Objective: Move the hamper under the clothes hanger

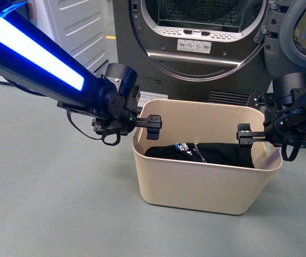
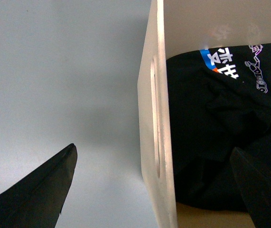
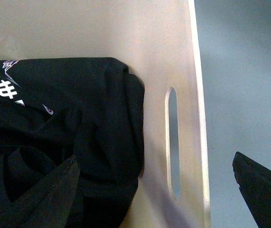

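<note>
I expect the black printed garment (image 1: pixel 225 155) to come along inside and hardly move when I carry the hamper, because the garment lies slumped well below the hamper's rim (image 1: pixel 209 104).
The beige hamper (image 1: pixel 195 187) stands on the grey floor in front of me, with a black printed garment (image 1: pixel 206 154) inside. My left gripper (image 1: pixel 134 128) is open astride the hamper's left end wall (image 2: pixel 149 71), one finger inside and one outside, level with the handle slot (image 2: pixel 155 118). My right gripper (image 1: pixel 268 140) is open astride the right end wall (image 3: pixel 149 57) in the same way, by its handle slot (image 3: pixel 172 142). Neither gripper's fingers touch the walls. The clothes hanger is out of view.
A dark grey dryer (image 1: pixel 195 43) stands directly behind the hamper, its round door (image 1: pixel 303 27) swung open at the right. A white cabinet (image 1: pixel 77 27) is at the back left. Bare grey floor (image 1: pixel 51 203) lies left of and in front of the hamper.
</note>
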{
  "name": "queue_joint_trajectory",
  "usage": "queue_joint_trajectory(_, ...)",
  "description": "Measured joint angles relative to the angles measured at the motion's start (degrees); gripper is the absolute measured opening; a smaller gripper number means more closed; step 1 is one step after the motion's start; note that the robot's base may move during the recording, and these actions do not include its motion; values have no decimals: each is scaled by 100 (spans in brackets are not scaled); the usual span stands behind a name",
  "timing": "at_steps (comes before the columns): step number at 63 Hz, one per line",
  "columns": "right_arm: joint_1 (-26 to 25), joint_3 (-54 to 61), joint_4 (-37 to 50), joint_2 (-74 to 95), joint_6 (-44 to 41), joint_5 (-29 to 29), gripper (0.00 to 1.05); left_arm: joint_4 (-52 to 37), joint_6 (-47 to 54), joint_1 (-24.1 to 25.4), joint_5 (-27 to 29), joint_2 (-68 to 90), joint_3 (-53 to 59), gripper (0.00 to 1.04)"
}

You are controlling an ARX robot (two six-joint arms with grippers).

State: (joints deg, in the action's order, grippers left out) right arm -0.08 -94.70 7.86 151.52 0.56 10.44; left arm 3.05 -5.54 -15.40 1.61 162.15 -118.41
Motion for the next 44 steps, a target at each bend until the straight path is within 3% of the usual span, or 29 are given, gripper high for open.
queue_joint_trajectory(12,7,-103,-83,79,4,9,94,-9,-2,0,39,120,-50,98)
queue_joint_trajectory(25,31,-221,-229,168,-13,48,63,-44,-4,-7,42,160,-83,97)
queue_joint_trajectory(44,4,-286,-321,188,-37,247,15,-87,-57,-13,146,162,-87,50)
